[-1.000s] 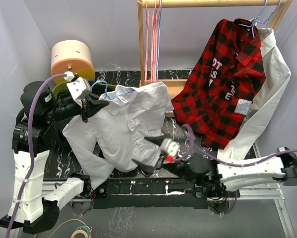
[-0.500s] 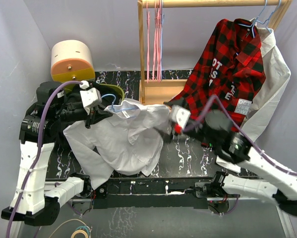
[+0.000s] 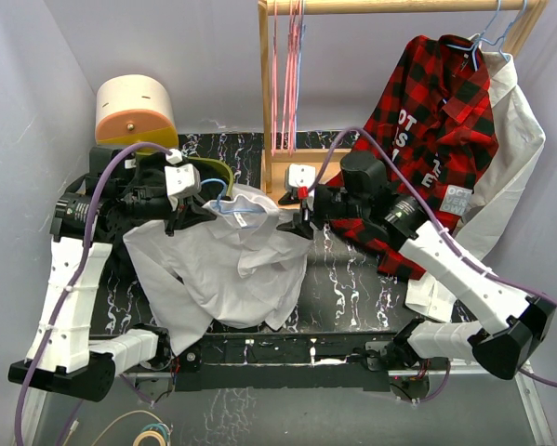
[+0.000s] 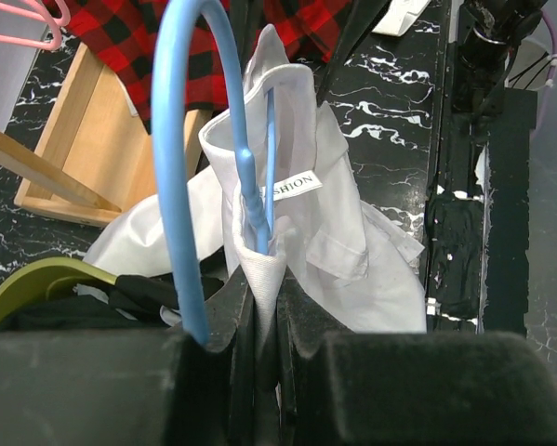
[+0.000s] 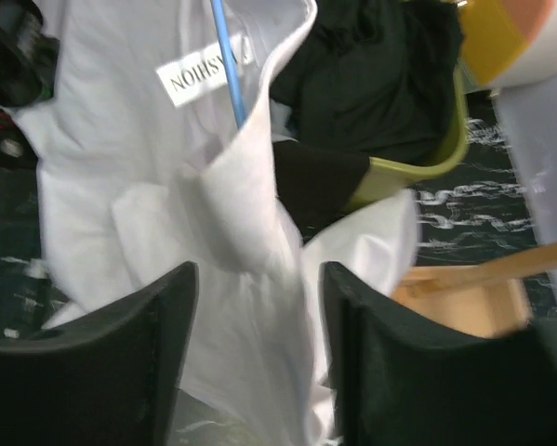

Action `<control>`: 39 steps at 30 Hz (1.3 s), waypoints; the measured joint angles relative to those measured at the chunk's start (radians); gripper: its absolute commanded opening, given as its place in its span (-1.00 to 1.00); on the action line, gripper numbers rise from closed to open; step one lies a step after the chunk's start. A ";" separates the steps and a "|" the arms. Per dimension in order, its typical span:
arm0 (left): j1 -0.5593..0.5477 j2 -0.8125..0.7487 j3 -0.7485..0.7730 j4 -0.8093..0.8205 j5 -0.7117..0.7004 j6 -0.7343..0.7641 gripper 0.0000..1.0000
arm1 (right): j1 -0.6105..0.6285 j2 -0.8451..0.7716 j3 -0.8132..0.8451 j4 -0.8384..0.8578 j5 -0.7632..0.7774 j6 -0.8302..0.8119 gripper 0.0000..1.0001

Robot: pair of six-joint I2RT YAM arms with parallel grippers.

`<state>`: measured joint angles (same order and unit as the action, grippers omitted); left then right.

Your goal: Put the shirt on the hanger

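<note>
Next, I carry the white shirt by its shoulder [image 3: 280, 222] with my right gripper to the bar's open part [image 3: 404, 6], because my left gripper is holding the shirt's collar far from there.
The white shirt [image 3: 227, 269] hangs from its collar over the black marbled table, its body and sleeves drooping toward the front edge. The light blue hanger [image 3: 224, 200] has its wire inside the collar and its hook [image 4: 171, 139] looping up beside my left fingers. My left gripper [image 3: 199, 212] is shut on the collar cloth [image 4: 259, 251], with the hanger wire running into the pinch. My right gripper [image 3: 292, 221] is at the shirt's right shoulder. Its jaws stand apart with white cloth [image 5: 250, 279] between them, and the hanger wire [image 5: 227, 65] and collar label lie just beyond.
A wooden rack [image 3: 287, 163] stands behind the shirt with pink hangers [image 3: 283, 74] on its rail. A red-and-black plaid shirt [image 3: 417, 158] and another white garment [image 3: 510, 158] hang at the right. A black garment [image 5: 380, 74] lies in a yellow-green bin. A cream-and-orange roll [image 3: 134, 111] sits back left.
My right arm has swung toward the back from the table's front to the shirt's right shoulder, and its jaws have narrowed around cloth. My left gripper has lowered the collar.
</note>
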<state>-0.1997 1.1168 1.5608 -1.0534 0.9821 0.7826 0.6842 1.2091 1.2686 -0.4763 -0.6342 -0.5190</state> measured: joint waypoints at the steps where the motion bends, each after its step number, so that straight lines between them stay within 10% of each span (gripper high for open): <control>1: 0.000 0.003 -0.001 0.004 0.006 0.002 -1.00 | 0.000 0.011 0.008 0.003 -0.023 0.000 -0.12; 6: 0.000 0.006 -0.022 0.024 0.041 0.009 -1.00 | -0.002 0.076 0.008 0.016 -0.119 0.032 -0.13; 10: 0.000 0.024 -0.023 0.028 0.058 0.010 -1.00 | -0.004 0.084 -0.026 0.067 -0.170 0.064 -0.83; 30: 0.018 0.096 -0.020 0.063 0.077 -0.025 -0.97 | 0.083 0.174 0.025 0.220 -0.068 0.319 -0.84; 35: 0.015 0.096 -0.021 0.115 0.043 -0.070 0.91 | 0.095 0.170 0.008 0.283 -0.023 0.371 -0.84; 39: 0.005 0.093 -0.035 0.165 -0.105 -0.149 0.94 | 0.123 0.086 -0.113 0.325 0.089 0.442 -0.84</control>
<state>-0.1951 1.2095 1.5253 -0.8883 0.8776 0.6338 0.8070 1.2953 1.1553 -0.1509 -0.5453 -0.0769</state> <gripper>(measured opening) 0.961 0.110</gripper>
